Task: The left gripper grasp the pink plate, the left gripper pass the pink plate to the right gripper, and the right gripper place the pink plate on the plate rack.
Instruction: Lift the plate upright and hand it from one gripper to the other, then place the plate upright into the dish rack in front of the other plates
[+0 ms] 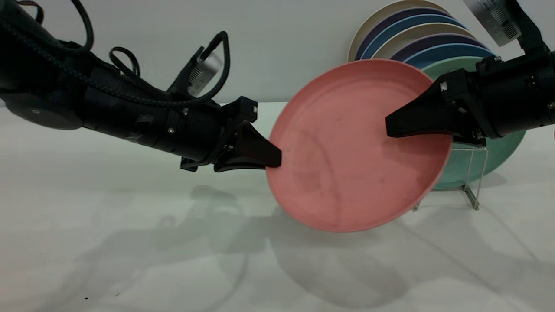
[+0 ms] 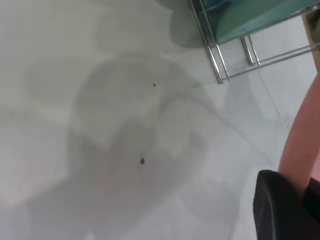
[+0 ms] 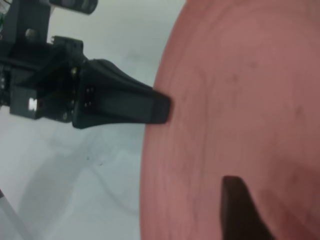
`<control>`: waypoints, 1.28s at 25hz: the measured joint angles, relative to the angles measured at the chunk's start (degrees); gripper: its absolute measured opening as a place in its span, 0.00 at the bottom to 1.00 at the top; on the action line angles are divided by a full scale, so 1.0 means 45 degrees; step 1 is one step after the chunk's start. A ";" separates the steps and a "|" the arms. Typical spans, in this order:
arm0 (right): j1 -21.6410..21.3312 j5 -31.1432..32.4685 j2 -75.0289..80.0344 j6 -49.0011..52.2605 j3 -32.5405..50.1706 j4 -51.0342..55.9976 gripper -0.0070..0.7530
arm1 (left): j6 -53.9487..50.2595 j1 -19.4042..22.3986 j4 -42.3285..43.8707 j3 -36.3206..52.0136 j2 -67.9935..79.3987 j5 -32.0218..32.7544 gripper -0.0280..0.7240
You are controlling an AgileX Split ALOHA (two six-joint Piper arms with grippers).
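Both of the robot's grippers are on opposite edges of the pink plate (image 1: 272, 174), so next the left gripper opens and moves back before the right gripper lifts the pink plate over the rack (image 1: 471, 150).
The pink plate (image 1: 347, 164) hangs tilted in the air above the table, its face towards the exterior camera. My left gripper (image 1: 274, 159) is shut on its left rim. The rim (image 2: 302, 145) runs between the black jaws of the left gripper (image 2: 300, 200) in the left wrist view. My right gripper (image 1: 388, 125) reaches in from the right across the plate's right part, in front of its face. The right wrist view shows the plate (image 3: 240, 90), the right gripper (image 3: 230, 185) and the left gripper (image 3: 160, 107) at the rim. The wire plate rack (image 1: 472, 190) stands behind at the right.
A mint-green plate (image 1: 498, 151) stands in the rack, with several blue, purple and cream plates (image 1: 416, 39) behind it against the wall. The rack's wires (image 2: 220, 60) and the green plate (image 2: 250, 20) also show in the left wrist view. White tabletop (image 1: 130, 242) lies below.
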 joint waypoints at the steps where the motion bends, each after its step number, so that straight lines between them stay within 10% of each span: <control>1: 0.0000 -0.0024 0.0000 0.0000 0.0000 0.0000 0.38 | 0.0000 -0.0017 0.0009 0.0000 0.0000 0.0000 0.06; 4: -0.0029 -0.0469 0.0000 0.0029 0.0000 0.0113 0.18 | 0.0000 -0.0005 0.0063 0.0000 0.0000 0.0041 0.06; 11: -0.0073 -0.1163 0.0036 -0.0256 -0.0048 0.0123 0.15 | 0.0054 0.0181 0.0213 0.0000 0.0000 0.0393 0.09; 23: -0.1598 -0.1225 -0.1040 -0.3257 -0.0080 -0.2382 0.14 | -0.1462 0.2979 0.1997 -0.0013 -0.0013 0.0539 0.73; 32: -0.1792 -0.2223 -0.3812 -0.4344 -0.0687 -0.7817 0.14 | -0.3046 0.4550 0.4672 -0.0023 -0.0013 0.0525 0.77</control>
